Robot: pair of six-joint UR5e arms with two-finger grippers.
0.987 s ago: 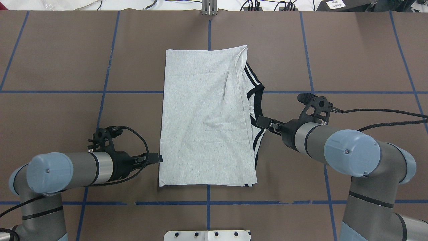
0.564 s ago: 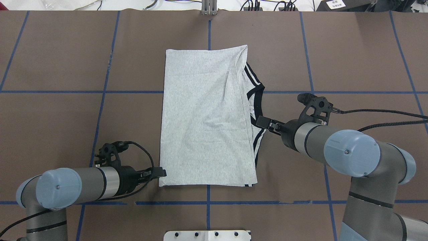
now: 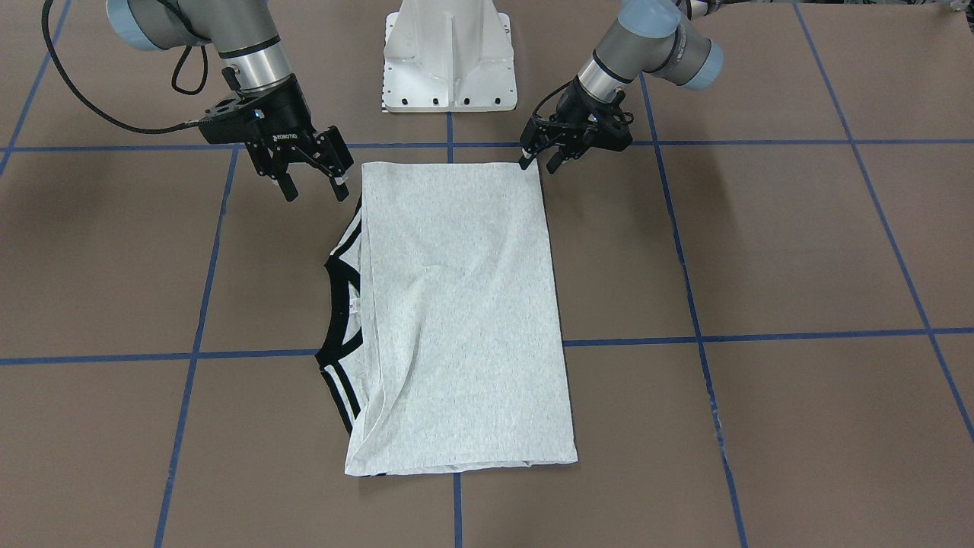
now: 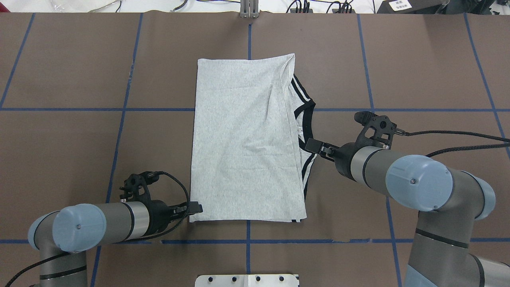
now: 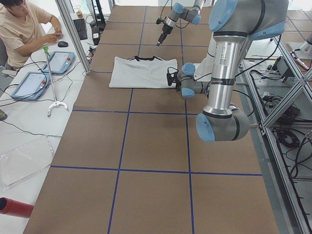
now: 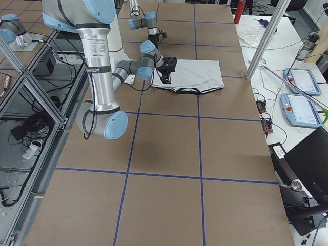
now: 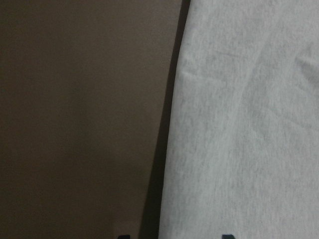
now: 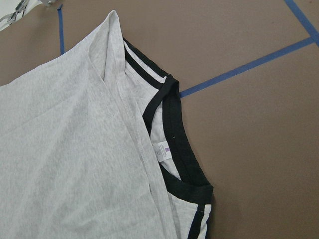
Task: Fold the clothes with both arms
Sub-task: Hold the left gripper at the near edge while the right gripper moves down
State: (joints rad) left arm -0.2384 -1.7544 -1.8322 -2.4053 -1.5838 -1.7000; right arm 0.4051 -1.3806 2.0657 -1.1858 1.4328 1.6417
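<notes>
My left gripper is at its corner and my right gripper is hovering by the collar. Next, my right gripper takes the near corner on the collar side before lifting.
The grey T-shirt (image 4: pixel 243 139) lies folded into a tall rectangle on the brown table, also seen from the front (image 3: pixel 456 304). Its black collar (image 8: pixel 174 144) and striped shoulders stick out along its right edge. The print is hidden. My left gripper (image 4: pixel 195 208) is open and low at the shirt's near-left corner (image 3: pixel 536 161). The left wrist view shows the shirt's edge (image 7: pixel 172 124) between the fingertips. My right gripper (image 3: pixel 312 186) is open and empty, well above the table by the collar side (image 4: pixel 312 145).
The white pedestal base (image 3: pixel 449 53) stands at the table's near edge, between the arms. Blue tape lines (image 4: pixel 119 109) grid the table. An operator (image 5: pixel 24 29) sits at a side desk with teach pendants (image 5: pixel 58 61), beyond the table's far edge.
My left gripper has moved back along the shirt's left edge to its near-left corner. The right arm and the shirt have not moved.
</notes>
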